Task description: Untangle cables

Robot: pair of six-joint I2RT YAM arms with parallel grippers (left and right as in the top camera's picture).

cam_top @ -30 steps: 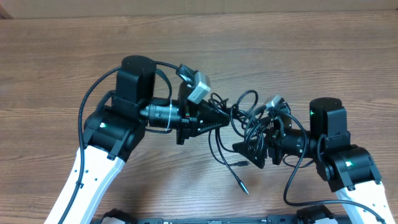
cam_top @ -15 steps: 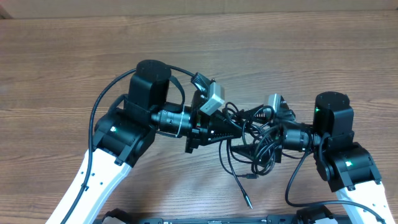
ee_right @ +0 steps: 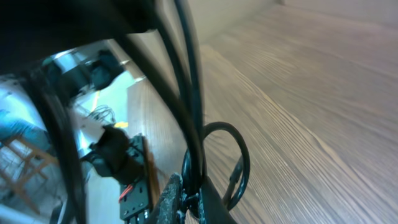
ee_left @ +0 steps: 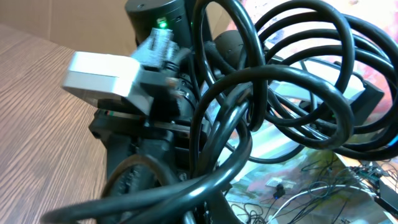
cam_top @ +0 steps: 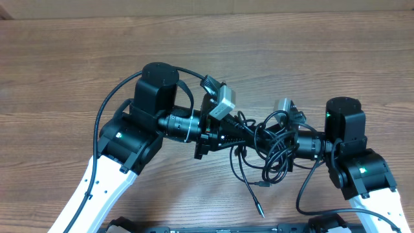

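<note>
I should open my right gripper and back it clear of the cable loops (cam_top: 279, 159) that drape over it, while my left gripper holds the knot (cam_top: 242, 133).
The cables (cam_top: 270, 154) are a knot of thin black cords hanging between my two grippers above the wooden table (cam_top: 77, 65). Two loose plug ends trail toward the front, one (cam_top: 261, 184) short and one (cam_top: 260, 211) longer. My left gripper (cam_top: 251, 134) reaches in from the left, shut on the cables; in the left wrist view, loops of cable (ee_left: 292, 68) fill the frame above it (ee_left: 205, 208). My right gripper (cam_top: 275, 144) comes in from the right. In the right wrist view its fingers (ee_right: 173, 198) are shut on strands of cable (ee_right: 194, 124), with a small loop (ee_right: 239, 163) beside them.
The right arm's wrist camera housing (ee_left: 102, 76) and green light (ee_left: 163, 23) sit close behind the cable loops in the left wrist view. Thick black arm cables curve off each arm (cam_top: 97, 126) (cam_top: 307, 188). The table's front edge (cam_top: 207, 228) lies just below the plug ends.
The left arm has shifted right, closing on the right gripper. The right gripper has turned and shut on the cables, and the bundle still hangs in a loose knot between the two.
</note>
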